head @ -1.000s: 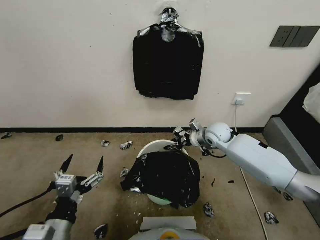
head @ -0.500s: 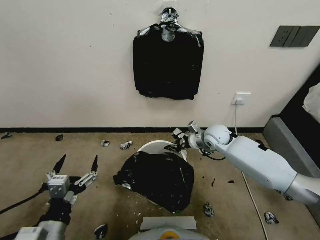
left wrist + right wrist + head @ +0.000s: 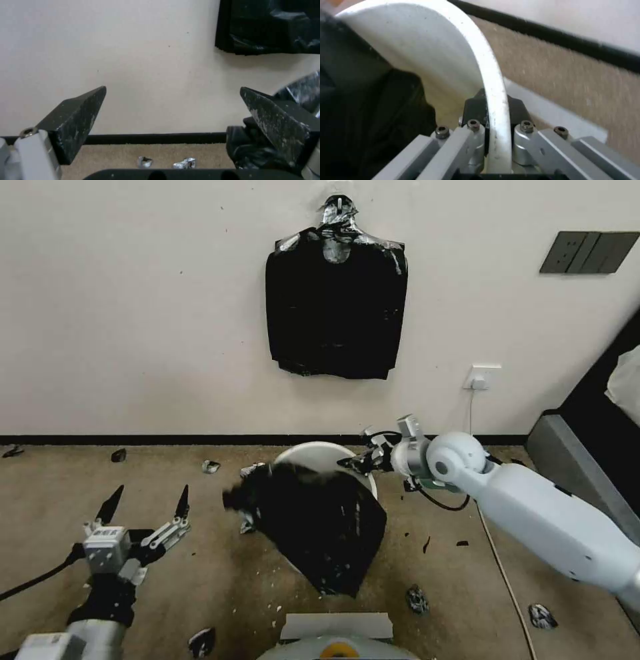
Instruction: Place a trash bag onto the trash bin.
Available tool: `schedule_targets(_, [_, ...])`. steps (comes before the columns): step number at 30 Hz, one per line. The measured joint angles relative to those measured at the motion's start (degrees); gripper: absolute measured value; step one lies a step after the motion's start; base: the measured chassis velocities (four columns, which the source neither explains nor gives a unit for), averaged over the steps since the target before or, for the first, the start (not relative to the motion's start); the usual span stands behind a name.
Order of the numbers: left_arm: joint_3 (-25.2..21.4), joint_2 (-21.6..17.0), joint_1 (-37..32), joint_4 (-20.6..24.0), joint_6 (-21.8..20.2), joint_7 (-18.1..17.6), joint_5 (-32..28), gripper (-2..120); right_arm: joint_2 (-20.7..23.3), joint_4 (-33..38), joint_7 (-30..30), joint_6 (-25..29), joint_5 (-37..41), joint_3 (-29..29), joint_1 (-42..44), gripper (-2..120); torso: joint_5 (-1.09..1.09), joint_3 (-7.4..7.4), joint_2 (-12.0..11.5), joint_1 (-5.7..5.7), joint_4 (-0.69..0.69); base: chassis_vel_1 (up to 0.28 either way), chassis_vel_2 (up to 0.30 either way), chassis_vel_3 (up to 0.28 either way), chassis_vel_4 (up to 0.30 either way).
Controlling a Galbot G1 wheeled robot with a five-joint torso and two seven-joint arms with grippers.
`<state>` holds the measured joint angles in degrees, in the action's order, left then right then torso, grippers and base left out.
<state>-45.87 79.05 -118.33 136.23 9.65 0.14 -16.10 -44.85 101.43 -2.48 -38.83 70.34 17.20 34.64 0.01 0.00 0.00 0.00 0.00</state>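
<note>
My right gripper can keep the cream-white trash bin (image 3: 319,457) from sliding when my left gripper handles the black trash bag, because the trash bin's rim (image 3: 372,483) is clamped in my right gripper.
The cream-white trash bin (image 3: 319,455) stands on the carpet near the wall, its rim tipped up so the inside shows. The crinkled black trash bag (image 3: 319,523) drapes over its near side and hangs past it toward me. My right gripper (image 3: 358,463) is shut on the bin's far right rim; in the right wrist view the rim (image 3: 488,62) runs between the gripper's (image 3: 495,107) dark pads, with the bag (image 3: 360,105) beside it. My left gripper (image 3: 152,493) stands open, left of the bin and apart from the bag. In the left wrist view it (image 3: 172,88) holds nothing, with the bag (image 3: 253,150) behind one finger.
A flat bundle of black bags (image 3: 337,300) hangs on the wall above the bin. Small black scraps (image 3: 417,599) lie scattered on the carpet. A wall socket (image 3: 481,377) with a cable is at the right, and grey furniture (image 3: 580,447) stands beyond it.
The right gripper has moved right and tipped the bin's rim up. The bag has slid left and hangs lower. The left gripper has risen slightly, still open.
</note>
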Motion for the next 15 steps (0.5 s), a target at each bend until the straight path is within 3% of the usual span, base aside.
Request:
schedule_targets(6, [1.3, -0.3, 1.3, 0.4, -1.5, -0.5, 0.0, 100, -0.1, 6.6, -12.8, 1.4, 5.2, -9.1, 11.1, 5, 0.00, 0.00, 0.0, 0.00, 0.00, 0.000, 0.000, 0.000, 0.000])
schedule_targets(15, [3.4, -0.5, 2.3, 0.9, -3.0, -0.9, 0.4, 100, -2.7, 12.0, -25.5, 6.3, 4.6, -21.5, 23.7, 5, -0.01, 0.00, 0.0, 0.00, 0.00, 0.000, 0.000, 0.000, 0.000])
